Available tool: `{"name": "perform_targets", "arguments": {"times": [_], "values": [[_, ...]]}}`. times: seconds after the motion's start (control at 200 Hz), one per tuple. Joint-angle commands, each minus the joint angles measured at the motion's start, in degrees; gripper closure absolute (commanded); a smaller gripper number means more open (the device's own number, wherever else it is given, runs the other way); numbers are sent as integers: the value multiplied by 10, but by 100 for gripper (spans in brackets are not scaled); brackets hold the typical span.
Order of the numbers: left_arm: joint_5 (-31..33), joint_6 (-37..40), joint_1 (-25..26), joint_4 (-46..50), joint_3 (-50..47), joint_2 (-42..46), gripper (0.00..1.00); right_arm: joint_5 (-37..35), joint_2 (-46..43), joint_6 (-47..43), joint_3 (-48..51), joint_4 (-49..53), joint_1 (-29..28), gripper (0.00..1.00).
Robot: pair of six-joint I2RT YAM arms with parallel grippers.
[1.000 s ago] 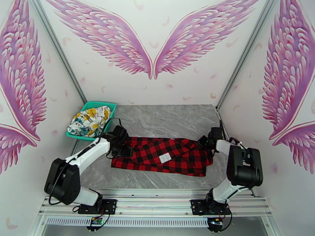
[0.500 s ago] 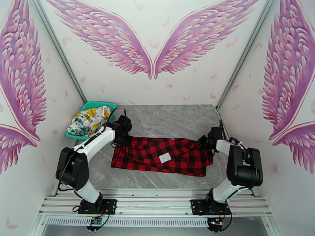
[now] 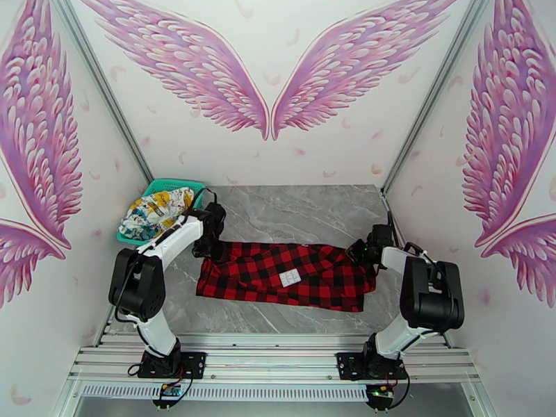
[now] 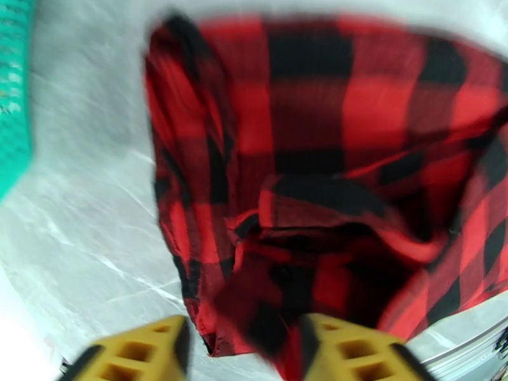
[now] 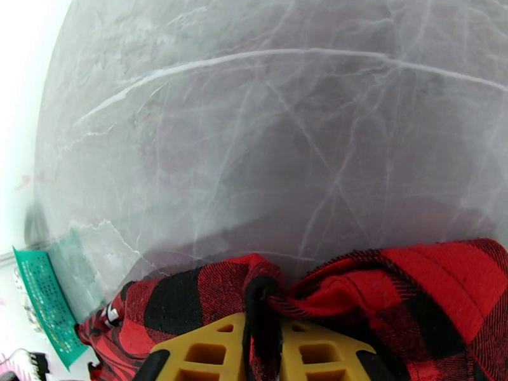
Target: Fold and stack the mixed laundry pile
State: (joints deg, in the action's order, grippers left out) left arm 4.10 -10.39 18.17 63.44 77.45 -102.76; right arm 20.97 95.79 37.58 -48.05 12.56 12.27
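Note:
The plaid garment lies crosswise under both grippers, so the robot's left gripper should pull the garment's end below it toward the robot to turn the garment lengthwise before the fold.
The red-and-black plaid garment (image 3: 278,272) lies spread flat across the middle of the table, its white label (image 3: 291,278) facing up. My left gripper (image 3: 210,246) hangs over its far-left corner; in the left wrist view the yellow fingers (image 4: 146,350) stand well apart, open, with loose plaid cloth (image 4: 317,185) lying between and beyond them. My right gripper (image 3: 362,253) is at the garment's far-right corner, and its fingers (image 5: 203,350) are close together on a gathered pinch of plaid fabric (image 5: 406,287). The white cartoon-print garment (image 3: 156,211) lies crumpled in the basket.
The teal mesh basket (image 3: 174,183) stands at the table's far-left corner, close behind my left arm; its wall (image 4: 13,90) shows at the left of the left wrist view. Bare grey marble (image 3: 299,210) stretches behind the plaid garment. Walls enclose both sides.
My left arm shifted a little toward the back at the garment's far-left corner, and its fingers now stand apart. The right arm and the garment have hardly moved.

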Motion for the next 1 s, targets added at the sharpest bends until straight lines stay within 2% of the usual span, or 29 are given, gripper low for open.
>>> {"name": "perform_targets", "arguments": {"times": [0.0, 0.045, 0.105, 0.175, 0.235, 0.285, 0.35, 0.4, 0.465, 0.61, 0.729, 0.834, 0.994], "values": [[18, -8, 2, -14, 11, 11, 36, -14, -23, -2, -15, 28, 5, 65], [39, -6, 3, 1, 35, 16, 30, -14, -37, -4, -19, 42, 5, 59], [65, 0, 7, 24, 73, 23, 27, -14, -61, -8, -22, 57, 5, 56], [95, 6, 18, 53, 118, 32, 27, -18, -98, -12, -20, 82, 4, 53], [101, 16, 36, 71, 153, 35, 33, -19, -132, -12, -9, 97, 3, 52], [76, 26, 56, 70, 167, 36, 40, -17, -157, -11, 3, 104, 0, 52], [9, 40, 89, 50, 166, 26, 49, -17, -184, -9, 16, 115, -14, 53], [-40, 53, 110, 25, 157, 10, 55, -17, -196, -5, 25, 117, -33, 54], [-72, 67, 120, -1, 151, -30, 60, -19, -197, 6, 33, 112, -66, 57], [-83, 85, 91, -51, 156, -130, 66, -32, -146, 34, 26, 89, -136, 67], [-92, 83, 64, -72, 155, -180, 70, -65, -80, 52, 7, 80, -154, 75], [-95, 70, 51, -95, 121, -184, 71, -112, -3, 49, -39, 102, -153, 81], [-128, 23, 38, -156, 19, -143, 71, -127, 118, 53, -148, 131, -154, 85]]}}
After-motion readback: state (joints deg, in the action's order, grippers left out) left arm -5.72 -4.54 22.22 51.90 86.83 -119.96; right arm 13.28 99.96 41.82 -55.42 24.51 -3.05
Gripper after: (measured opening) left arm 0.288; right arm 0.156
